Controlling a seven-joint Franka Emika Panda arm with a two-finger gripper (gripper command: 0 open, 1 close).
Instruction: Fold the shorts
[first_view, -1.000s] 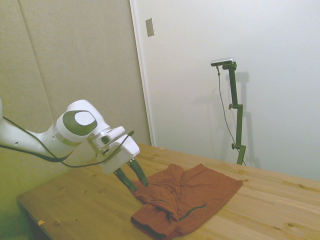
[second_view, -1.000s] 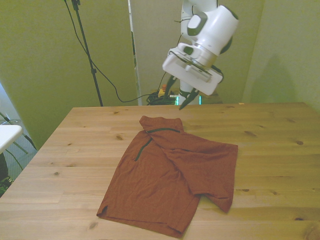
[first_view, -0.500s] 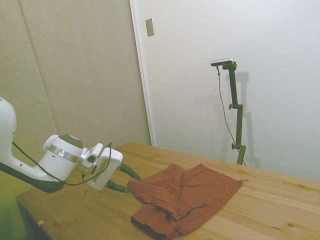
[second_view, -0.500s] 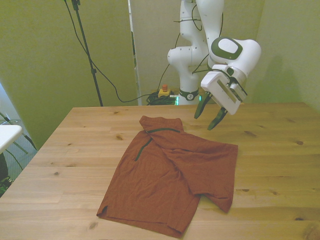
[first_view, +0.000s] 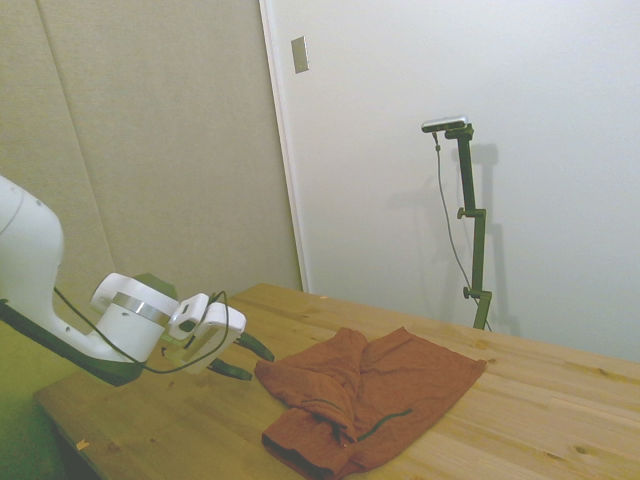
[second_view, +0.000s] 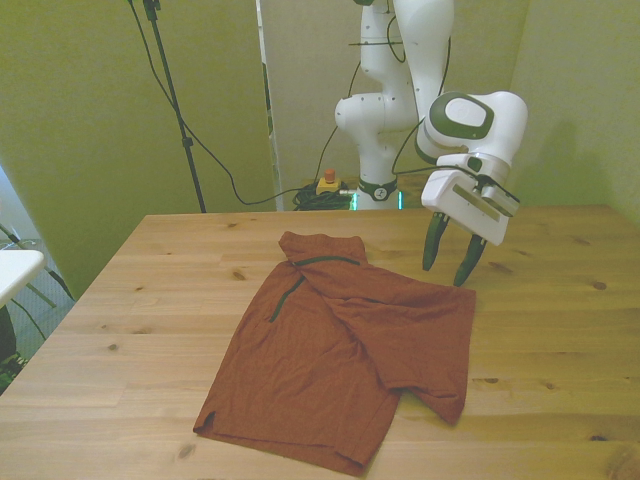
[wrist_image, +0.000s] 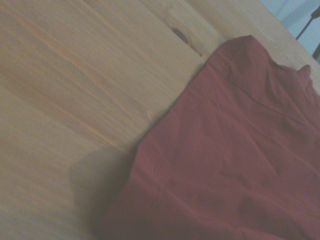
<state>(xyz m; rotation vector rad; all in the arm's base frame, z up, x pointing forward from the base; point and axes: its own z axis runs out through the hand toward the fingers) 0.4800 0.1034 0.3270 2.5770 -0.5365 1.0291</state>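
Note:
The top leg (second_view: 422, 328) splays loosely (second_view: 402, 387) beyond the lower leg of the shorts. The top leg will therefore fold across when I carry it and leave the lower leg flat.
The rust-red shorts (second_view: 345, 350) lie flat on the wooden table (second_view: 150, 300), partly doubled over, with a dark pocket slit near the far edge. In the side view the shorts (first_view: 375, 395) spread toward the table's near edge. My gripper (second_view: 449, 265) hangs open and empty just above the table, beside the shorts' far corner on the front view's right. From the side, the gripper (first_view: 248, 359) points at the cloth's edge without touching it. The wrist view shows the shorts (wrist_image: 240, 160) edge and bare wood close by.
A white object (second_view: 15, 268) pokes in at the front view's left edge, off the table. Bare wood (second_view: 560, 290) surrounds the shorts on all sides.
My gripper has swung from above the shorts' far edge toward the front view's right and come down low beside the cloth's corner. The shorts have not moved.

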